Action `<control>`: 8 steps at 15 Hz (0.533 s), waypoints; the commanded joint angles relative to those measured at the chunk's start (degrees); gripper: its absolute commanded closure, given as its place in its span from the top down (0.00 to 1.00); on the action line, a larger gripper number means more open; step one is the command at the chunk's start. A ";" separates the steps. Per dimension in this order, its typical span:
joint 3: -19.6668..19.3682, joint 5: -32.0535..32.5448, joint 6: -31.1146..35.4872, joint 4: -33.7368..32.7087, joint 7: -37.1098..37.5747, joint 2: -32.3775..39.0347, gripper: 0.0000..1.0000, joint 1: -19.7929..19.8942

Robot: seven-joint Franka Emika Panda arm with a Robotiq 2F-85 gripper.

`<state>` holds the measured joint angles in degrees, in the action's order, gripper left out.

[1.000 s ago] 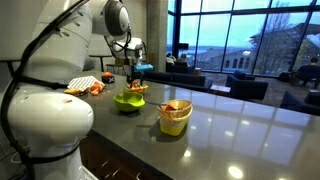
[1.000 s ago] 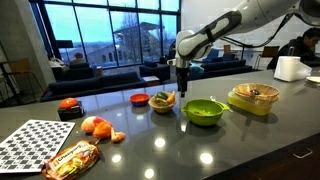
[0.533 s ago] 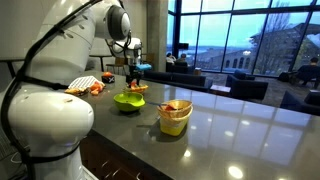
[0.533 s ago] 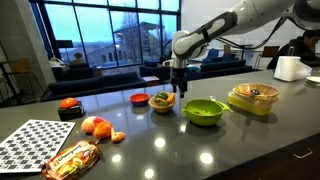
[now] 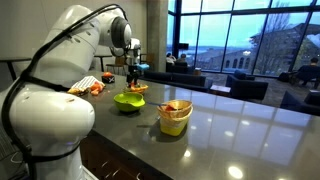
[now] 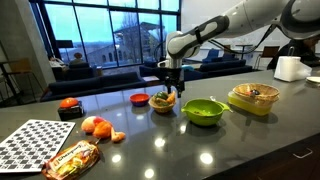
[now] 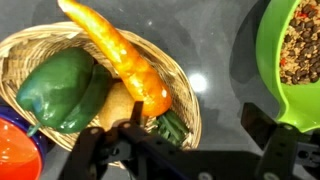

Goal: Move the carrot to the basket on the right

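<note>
My gripper is moving down toward the carrot's thick end [image 7: 151, 94], which lies on top, clear of the green pepper. It should go on down before it stops with its open fingers on both sides of the thick end.
The carrot [image 7: 125, 55] is a slim orange piece with a green top, lying across a small wicker bowl [image 7: 188, 100], next to a green pepper [image 7: 60, 90]. My gripper [image 7: 185, 140] is open and empty. It hovers just above the wicker bowl's edge, with the carrot's thick end by one finger. The gripper also shows over the wicker bowl in both exterior views [image 6: 168, 88] [image 5: 131, 78]. The yellow basket [image 6: 252, 100] [image 5: 174, 120] stands farther along the counter, past the lime-green bowl [image 6: 203, 111], and holds something orange.
A red bowl [image 6: 140, 99] stands beside the wicker bowl. An orange-and-pink toy [image 6: 95, 126], a snack packet [image 6: 70, 157] and a checkerboard sheet [image 6: 35, 140] lie near the counter's end. A white object [image 6: 290, 68] stands at the far end. The lime-green bowl [image 7: 285, 60] holds grains.
My gripper has moved slightly sideways from near the lime-green bowl toward the wicker bowl. It stays open. No object has moved.
</note>
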<state>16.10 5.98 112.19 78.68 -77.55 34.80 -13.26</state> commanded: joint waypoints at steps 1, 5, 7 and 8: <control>-0.45 0.74 -2.87 -6.50 -4.52 4.03 1.00 -0.63; -0.83 0.40 -3.76 -9.94 -7.24 6.91 1.00 -0.64; -1.05 0.36 -4.40 -11.72 -8.23 8.49 1.00 -0.76; -1.10 0.30 -4.81 -12.58 -8.77 9.22 1.00 -0.78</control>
<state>15.64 5.99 109.87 70.70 -84.18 41.26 -13.39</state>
